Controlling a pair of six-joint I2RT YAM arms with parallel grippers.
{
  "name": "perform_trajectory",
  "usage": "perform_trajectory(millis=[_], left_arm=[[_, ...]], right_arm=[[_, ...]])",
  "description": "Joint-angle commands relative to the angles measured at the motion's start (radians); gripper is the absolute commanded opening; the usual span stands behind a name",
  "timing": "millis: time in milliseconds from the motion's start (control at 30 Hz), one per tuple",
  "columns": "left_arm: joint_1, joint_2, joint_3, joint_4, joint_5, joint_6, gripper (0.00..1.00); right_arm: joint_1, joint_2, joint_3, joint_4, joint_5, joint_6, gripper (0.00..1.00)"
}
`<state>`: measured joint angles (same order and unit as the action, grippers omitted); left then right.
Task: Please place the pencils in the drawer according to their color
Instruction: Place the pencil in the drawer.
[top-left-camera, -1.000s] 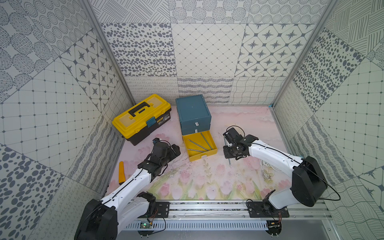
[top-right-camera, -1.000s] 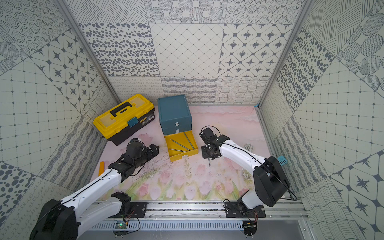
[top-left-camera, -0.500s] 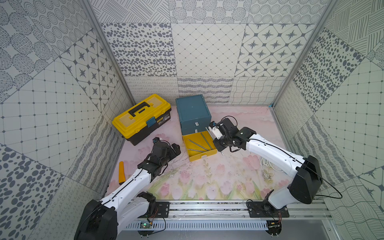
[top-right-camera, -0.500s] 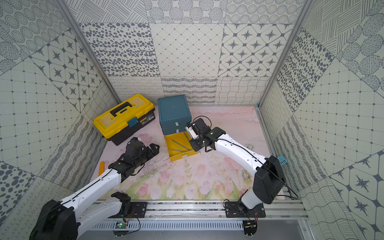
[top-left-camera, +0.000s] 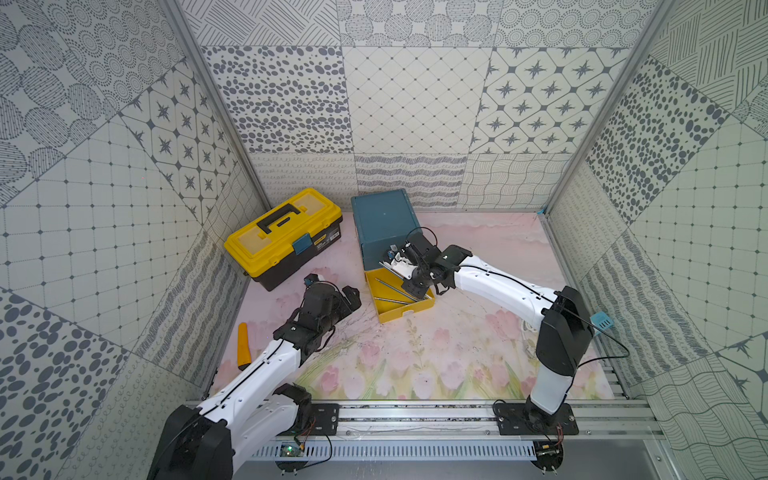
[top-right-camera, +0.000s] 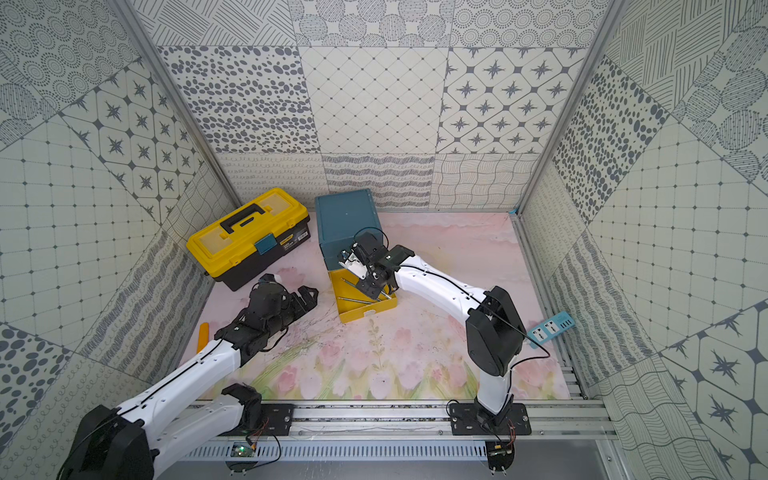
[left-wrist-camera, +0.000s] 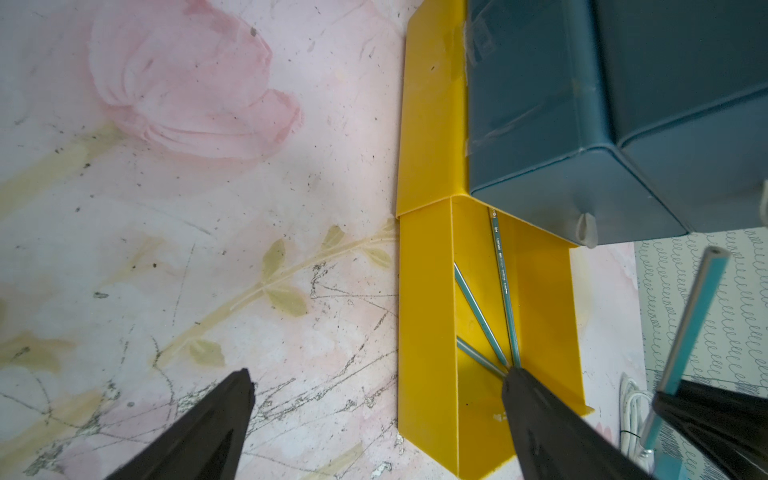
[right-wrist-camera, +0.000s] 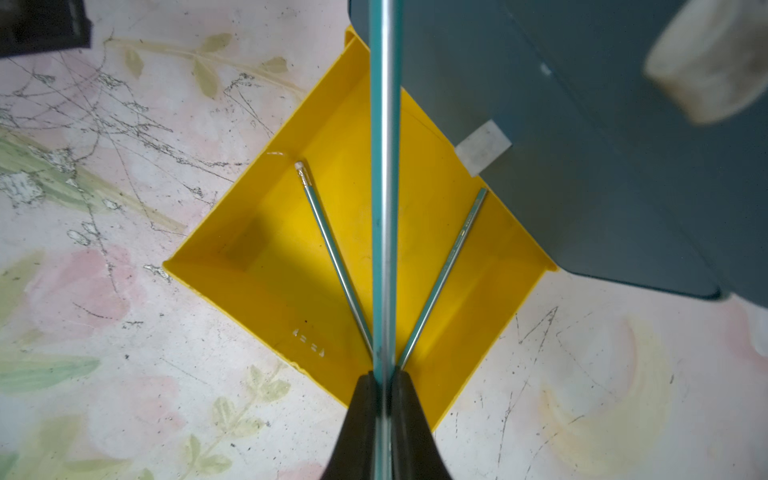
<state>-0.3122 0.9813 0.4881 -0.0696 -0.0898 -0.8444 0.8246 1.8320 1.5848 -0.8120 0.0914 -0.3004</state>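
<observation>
The held grey-teal pencil is over matching pencils (right-wrist-camera: 334, 252) in the open yellow drawer. My right gripper keeps lowering it and lets go just above the yellow drawer's bottom (right-wrist-camera: 424, 240).
The drawer (top-left-camera: 384, 220) is a teal cabinet at the back of the mat, and its yellow lowest drawer (top-left-camera: 409, 311) is pulled out. Inside lie grey-teal pencils (right-wrist-camera: 332, 253), fanned toward one corner. My right gripper (right-wrist-camera: 384, 376) hangs over that corner, shut on another grey-teal pencil (right-wrist-camera: 384, 166) that points toward the cabinet. In both top views the right gripper (top-right-camera: 372, 286) sits above the yellow drawer (top-right-camera: 353, 309). My left gripper (left-wrist-camera: 380, 374) is open and empty, low over the mat beside the yellow drawer (left-wrist-camera: 544, 299).
A yellow-lidded black toolbox (top-left-camera: 286, 237) stands left of the cabinet. An orange tool (top-left-camera: 242, 340) lies by the left wall. A white cable (left-wrist-camera: 631, 411) is on the mat to the right, and a blue power strip (top-right-camera: 550, 328) sits by the right wall.
My right gripper carried the pencil from over the mat on the right to above the open yellow drawer. The left arm has stayed where it was.
</observation>
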Motion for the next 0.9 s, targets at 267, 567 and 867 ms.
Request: perform_trajectory(millis=[267,567,867], left_arm=[[0.007,-0.015,0.002,-0.007,-0.013,-0.005,0.99],[0.006,-0.020,0.003,-0.011,-0.016,0.000,0.99],[0.006,-0.018,0.001,-0.011,-0.016,0.000,0.99]], right_arm=[[0.008,0.130,0.114,-0.018,0.011,-0.144,0.00],[0.003,0.230,0.154,-0.018,0.095,-0.134,0.00],[-0.001,0.281,0.168,-0.014,0.129,-0.119,0.00]])
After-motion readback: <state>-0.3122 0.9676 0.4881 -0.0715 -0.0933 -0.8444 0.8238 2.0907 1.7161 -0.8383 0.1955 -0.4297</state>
